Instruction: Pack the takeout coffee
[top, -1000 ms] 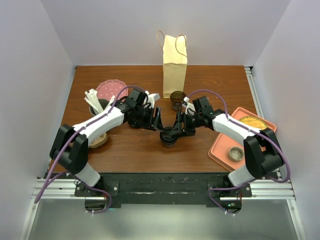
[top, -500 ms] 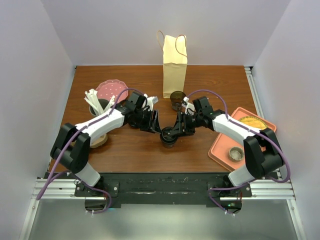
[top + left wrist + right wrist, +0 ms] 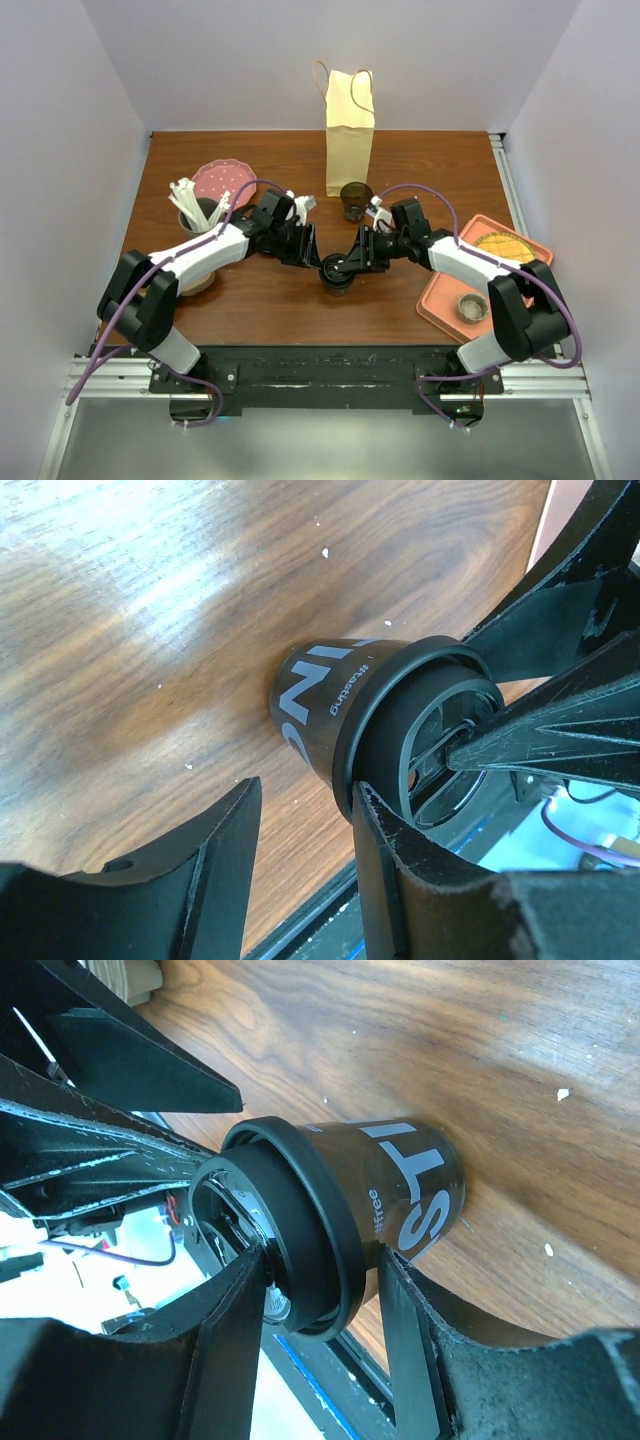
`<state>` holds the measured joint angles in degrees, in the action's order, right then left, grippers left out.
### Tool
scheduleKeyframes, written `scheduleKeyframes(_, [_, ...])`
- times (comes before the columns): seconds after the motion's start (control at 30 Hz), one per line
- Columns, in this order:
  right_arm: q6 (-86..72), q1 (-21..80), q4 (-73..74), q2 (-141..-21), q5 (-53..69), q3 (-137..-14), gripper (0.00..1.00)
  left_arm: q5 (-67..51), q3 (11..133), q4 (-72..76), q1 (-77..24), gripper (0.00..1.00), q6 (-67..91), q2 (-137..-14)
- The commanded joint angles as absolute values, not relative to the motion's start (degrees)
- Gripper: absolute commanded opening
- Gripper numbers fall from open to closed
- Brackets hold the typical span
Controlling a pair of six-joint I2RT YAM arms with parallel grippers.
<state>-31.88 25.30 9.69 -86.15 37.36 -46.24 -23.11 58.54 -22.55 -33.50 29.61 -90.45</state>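
Note:
Next, I open my right gripper and straddle the whole lid (image 3: 336, 270) from above before I carry the coffee to the orange tray, because the gripper is pinching only one side of the lid's rim (image 3: 342, 1260).
The takeout coffee (image 3: 337, 273), a short dark cup with white lettering and a round black lid, stands on the wooden table between both arms. It also shows in the left wrist view (image 3: 330, 705) and the right wrist view (image 3: 400, 1190). My right gripper (image 3: 349, 265) (image 3: 320, 1260) is shut on the lid's rim, with one finger on top of the lid and the other under the rim against the cup wall. My left gripper (image 3: 314, 258) (image 3: 305, 790) is open beside the cup. One of its fingers (image 3: 395, 870) touches the lid's edge, which reaches just between its jaws.
A tan paper bag (image 3: 349, 130) stands upright at the back. An open brown cup (image 3: 355, 200) sits before it. A grey cup of white utensils (image 3: 198, 212) and a pink plate (image 3: 222, 180) are at the left. An orange tray (image 3: 445, 300) lies at the right.
My left gripper has moved right and nearer, up against the cup's lid. My right gripper and the cup have barely shifted.

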Motion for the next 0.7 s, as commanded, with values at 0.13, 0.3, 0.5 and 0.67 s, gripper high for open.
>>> scheduleKeyframes(0.13, [-25.5, 25.8, 17.3, -90.2, 27.0, -46.6, 0.41, -12.9, 59.0, -28.3, -34.7, 0.47, 27.5, -92.3])
scheduleKeyframes(0.3, [-26.0, 25.8, 24.8, -86.5, 27.9, -57.1, 0.57, -16.9, 64.1, -28.6, -34.8, 0.54, 27.9, -89.9])
scheduleKeyframes(0.5, [-27.3, 25.8, 28.6, -83.6, 28.2, -63.2, 0.74, -20.3, 69.0, -28.3, -34.6, 0.60, 28.7, -87.7])
scheduleKeyframes(0.67, [-27.7, 27.3, 33.6, -81.0, 21.4, -66.7, 0.75, -21.7, 71.3, -28.9, -33.8, 0.66, 29.3, -85.8])
